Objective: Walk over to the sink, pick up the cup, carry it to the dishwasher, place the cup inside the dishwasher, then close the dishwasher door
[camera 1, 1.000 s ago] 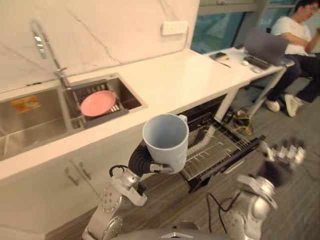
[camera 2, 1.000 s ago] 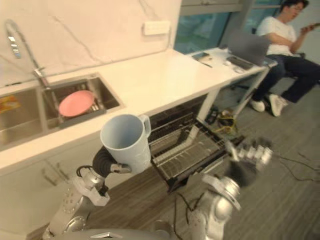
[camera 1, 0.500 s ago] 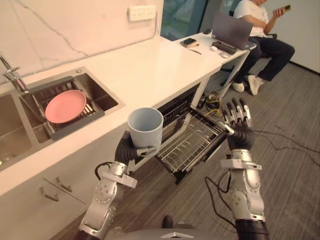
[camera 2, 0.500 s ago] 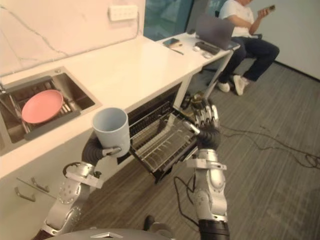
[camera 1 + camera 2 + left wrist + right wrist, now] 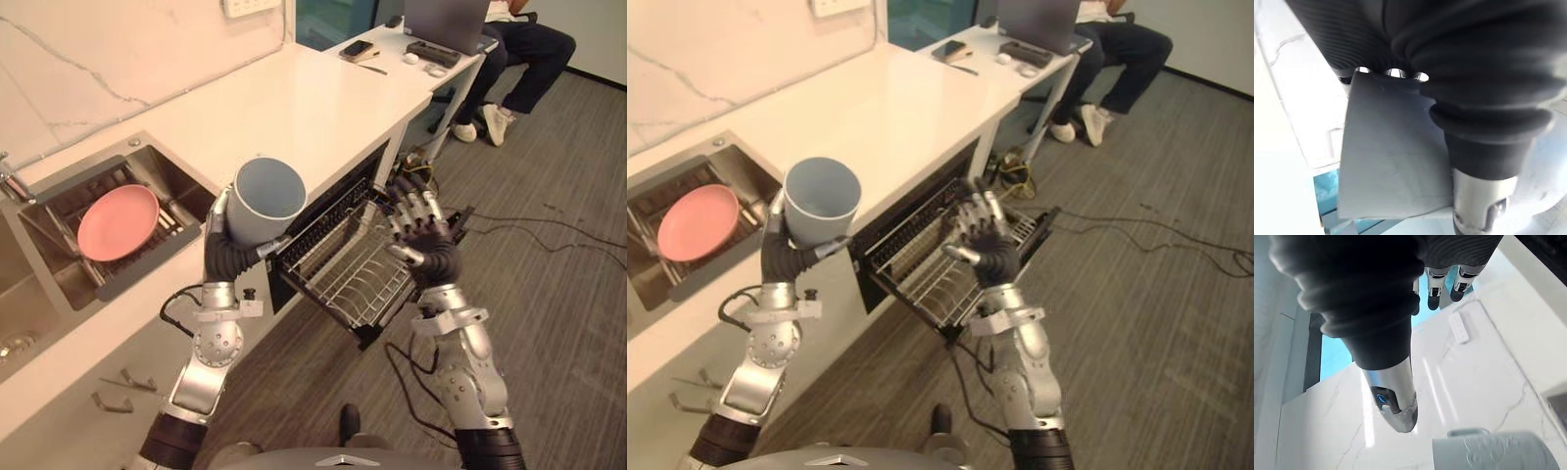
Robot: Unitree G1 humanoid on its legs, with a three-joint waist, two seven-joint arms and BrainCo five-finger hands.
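Observation:
I see only a smooth inside through the cup's opening, so the cup will tip over empty and dry when I lower it into the wire rack.
A pale blue cup is held upright in the air by my left hand, whose fingers curl round its side; it hangs over the counter's front edge, just left of the dishwasher. The cup's grey-blue wall shows close in the left wrist view. The dishwasher sits under the white counter with its door down and the wire rack pulled out. My right hand is raised over the rack, open with straight fingers and holding nothing. The cup's rim also appears in the right wrist view.
A steel sink at the left holds a pink plate on a drain rack. The white counter runs back to a desk with a laptop, where a person sits. Cables lie on the grey floor.
The camera has swung right and down. My left hand has moved the cup nearer the counter edge. My right hand has moved in over the pulled-out rack.

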